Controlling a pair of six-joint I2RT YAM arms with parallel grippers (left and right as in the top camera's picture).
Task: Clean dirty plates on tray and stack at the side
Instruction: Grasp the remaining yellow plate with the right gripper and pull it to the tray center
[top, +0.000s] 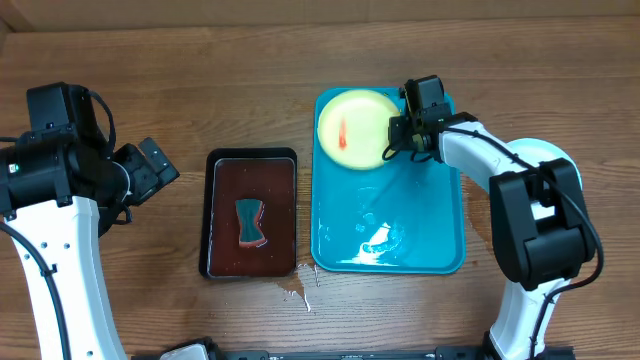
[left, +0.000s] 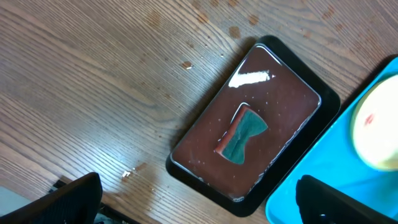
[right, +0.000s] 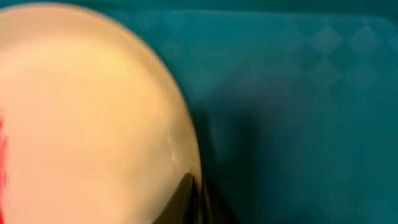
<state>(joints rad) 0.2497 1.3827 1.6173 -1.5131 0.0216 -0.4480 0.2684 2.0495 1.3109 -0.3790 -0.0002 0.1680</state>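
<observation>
My right gripper needs to pull the plate, which sits at the teal tray's far edge (top: 360, 91), to the tray's near half (top: 370, 212) and regrip the plate's rim before scrubbing.
One pale yellow-green plate (top: 355, 128) with a red smear lies at the far left end of the teal tray (top: 420, 235). My right gripper (top: 397, 135) is shut on the plate's right rim. In the right wrist view the rim (right: 93, 112) sits pinched between the fingers (right: 198, 199), above the tray floor (right: 298, 93). My left gripper (top: 150, 170) is open and empty, above the bare table left of the brown tray. Its fingers (left: 202, 202) frame the left wrist view, where the plate's edge (left: 379, 130) and the teal tray (left: 323, 168) show. Another plate, pale blue-white, is in view right of the teal tray.
A dark brown, black-rimmed tray (top: 215, 215) lies left of the teal tray and holds liquid and a teal sponge (top: 250, 222), which also show in the left wrist view (left: 244, 134). Water gleams on the teal tray's near half. Drops lie on the table by the brown tray's near corner.
</observation>
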